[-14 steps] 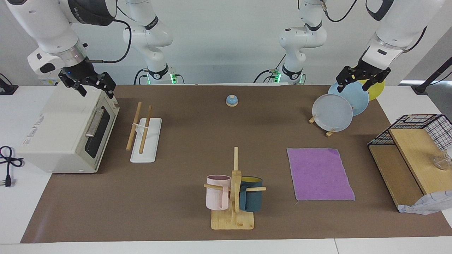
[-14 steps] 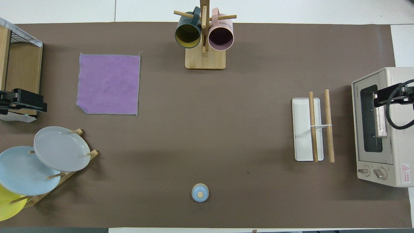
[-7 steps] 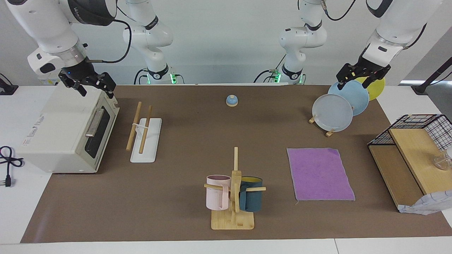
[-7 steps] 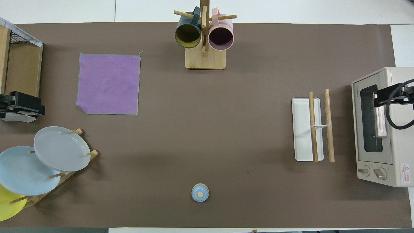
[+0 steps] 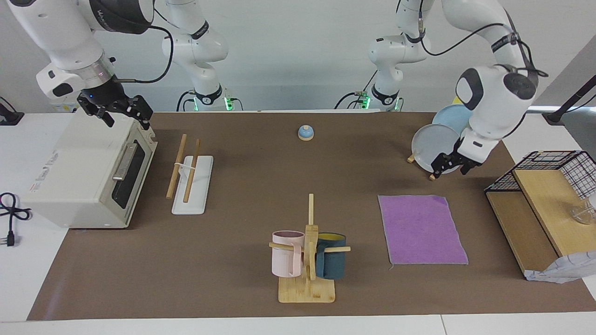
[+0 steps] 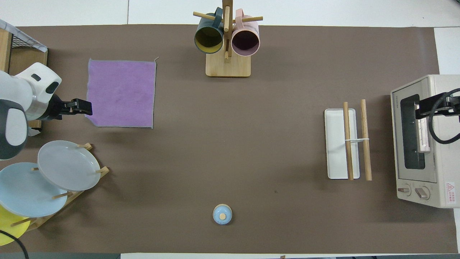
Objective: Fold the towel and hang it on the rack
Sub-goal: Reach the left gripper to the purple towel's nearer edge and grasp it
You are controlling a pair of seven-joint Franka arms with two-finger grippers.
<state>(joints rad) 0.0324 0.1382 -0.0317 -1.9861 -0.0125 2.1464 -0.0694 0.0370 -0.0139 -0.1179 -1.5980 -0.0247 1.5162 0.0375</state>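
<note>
The purple towel (image 6: 121,93) has a thin grey edge (image 6: 125,127) around it, so a hidden grey bottom side should show when I fold the towel over.
The purple towel (image 5: 421,229) (image 6: 121,93) lies flat and unfolded on the brown mat, toward the left arm's end of the table. The rack (image 5: 191,174) (image 6: 346,144), a white base with two wooden rods, stands beside the toaster oven toward the right arm's end. My left gripper (image 5: 450,164) (image 6: 82,108) is open and empty. It hangs above the towel's outer edge, near the corner closest to the plate stand. My right gripper (image 5: 123,114) (image 6: 427,108) is open and empty and waits over the toaster oven.
A plate stand (image 5: 435,176) with grey, blue and yellow plates stands just beside the left gripper. A wooden shelf with a wire basket (image 5: 540,209) flanks the towel. A mug tree (image 5: 307,260), a small blue bell (image 5: 305,133) and the toaster oven (image 5: 88,172) are on the table.
My left arm has swung down from above the plates to just over the mat by the towel's near edge. The right arm and the towel have not moved.
</note>
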